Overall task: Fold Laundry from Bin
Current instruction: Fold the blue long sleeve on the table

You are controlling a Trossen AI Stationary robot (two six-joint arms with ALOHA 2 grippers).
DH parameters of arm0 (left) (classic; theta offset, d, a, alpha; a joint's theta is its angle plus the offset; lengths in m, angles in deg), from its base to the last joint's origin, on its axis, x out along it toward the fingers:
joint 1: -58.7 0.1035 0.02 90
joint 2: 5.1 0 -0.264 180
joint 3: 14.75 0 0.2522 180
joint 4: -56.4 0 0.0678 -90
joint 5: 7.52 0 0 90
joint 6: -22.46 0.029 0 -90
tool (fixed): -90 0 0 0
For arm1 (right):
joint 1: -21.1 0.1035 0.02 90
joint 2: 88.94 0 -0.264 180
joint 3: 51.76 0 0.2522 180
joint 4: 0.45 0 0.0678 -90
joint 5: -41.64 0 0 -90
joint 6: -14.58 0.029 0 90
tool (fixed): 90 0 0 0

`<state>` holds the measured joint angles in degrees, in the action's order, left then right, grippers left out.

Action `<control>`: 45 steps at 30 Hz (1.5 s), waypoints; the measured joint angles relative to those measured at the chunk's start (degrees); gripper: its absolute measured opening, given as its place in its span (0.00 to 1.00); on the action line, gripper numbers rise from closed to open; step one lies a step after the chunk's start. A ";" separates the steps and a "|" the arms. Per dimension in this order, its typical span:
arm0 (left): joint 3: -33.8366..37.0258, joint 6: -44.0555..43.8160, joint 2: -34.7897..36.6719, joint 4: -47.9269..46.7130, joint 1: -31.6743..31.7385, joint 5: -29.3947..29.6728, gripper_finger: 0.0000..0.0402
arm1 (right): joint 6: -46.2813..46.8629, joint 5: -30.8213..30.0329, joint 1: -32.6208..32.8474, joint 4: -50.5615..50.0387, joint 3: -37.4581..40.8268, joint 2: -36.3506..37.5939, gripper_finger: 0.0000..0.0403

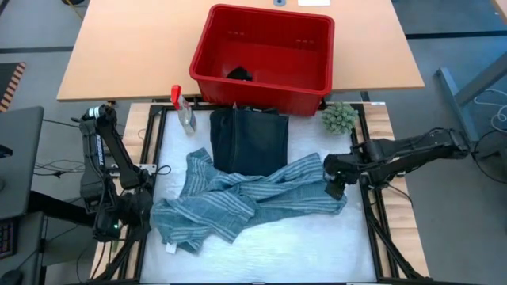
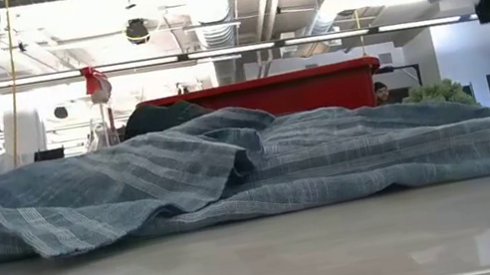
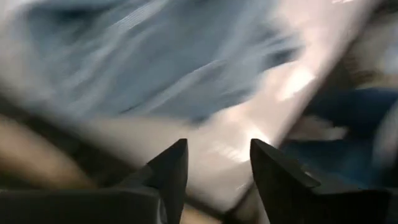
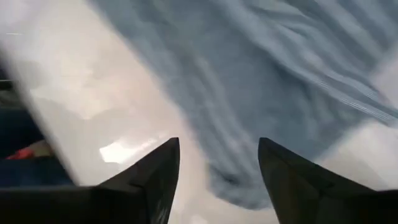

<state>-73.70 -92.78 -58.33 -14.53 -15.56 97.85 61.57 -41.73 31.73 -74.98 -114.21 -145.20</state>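
The striped garment [image 1: 289, 190] has loose folds [image 1: 238, 199] bunching up its middle, so it should fall open wider and flatter when I lift and lower it.
A crumpled light blue striped garment [image 1: 245, 202] of the laundry lies spread across the white table top, left to right. Behind it a folded dark navy garment [image 1: 249, 138] lies flat. The red bin [image 1: 261, 55] stands at the far edge with a black cloth [image 1: 239, 74] on its floor. My left gripper [image 3: 217, 168] hovers open at the table's left edge, beside the striped garment's left end. My right gripper [image 4: 217, 168] hovers open above the garment's right end [image 4: 267, 81]. In the low view my right gripper hangs clear above the cloth [image 2: 231, 170].
A clear spray bottle with a red top [image 1: 184, 107] stands left of the navy garment. A bushy green plant [image 1: 339, 116] sits near the bin's right corner. Black frame rails [image 1: 372, 206] run along the table's sides. Bare white surface [image 1: 317, 245] lies in front of the cloth.
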 joint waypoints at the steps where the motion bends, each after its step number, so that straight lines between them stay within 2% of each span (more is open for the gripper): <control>1: 0.00 1.60 0.00 2.65 -0.02 3.60 0.40 | 0.67 -0.30 2.00 1.55 -0.55 0.28 0.61; 5: -0.02 9.66 -0.87 10.36 1.14 17.90 0.43 | 0.95 -5.61 10.64 8.19 -0.56 0.20 0.61; 7: -0.02 14.18 -3.03 12.06 3.73 19.44 0.42 | 0.93 -9.87 14.10 9.06 0.36 -1.19 0.61; 10: -0.02 20.08 -7.44 12.05 9.06 15.50 0.40 | 0.97 -13.96 16.35 8.78 1.21 -4.98 0.62; 15: -0.02 27.93 -13.44 11.93 16.12 12.03 0.39 | -0.23 -14.63 16.70 11.05 1.19 -11.59 0.62; 19: -0.02 34.43 -17.88 11.48 19.48 2.35 0.39 | -3.47 -14.50 16.75 12.64 1.21 -17.00 0.62; 21: -0.02 36.72 -19.91 11.39 20.05 -0.70 0.39 | -5.21 -14.47 16.37 13.95 1.21 -19.16 0.62; 31: -0.02 36.89 -26.21 11.63 21.42 -1.40 0.39 | -11.19 -13.88 16.43 17.32 1.19 -27.80 0.59; 34: -0.02 35.33 -27.91 11.67 21.42 -1.16 0.39 | -13.25 -13.93 15.72 17.13 1.19 -30.66 0.52; 36: -0.02 34.61 -28.84 11.81 21.42 -1.28 0.35 | -14.05 -12.98 15.25 17.45 1.19 -31.49 0.43; 38: -0.02 34.47 -29.27 12.31 21.42 -2.15 0.26 | -14.38 -11.48 15.04 17.60 1.19 -31.26 0.29; 40: -0.02 34.13 -29.22 13.14 21.34 -3.03 0.11 | -14.98 -8.97 15.07 17.38 1.19 -29.97 0.12; 41: -0.02 34.29 -28.89 13.89 21.29 -3.43 0.06 | -15.17 -7.43 15.08 17.27 1.19 -28.90 0.07; 45: -1.60 34.40 -25.33 12.12 20.93 -4.36 0.01 | -13.15 -6.33 15.10 9.68 -1.55 -23.45 0.07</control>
<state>-75.30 -58.38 -83.66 -2.41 5.37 93.49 48.43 -48.06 46.83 -65.30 -115.76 -168.65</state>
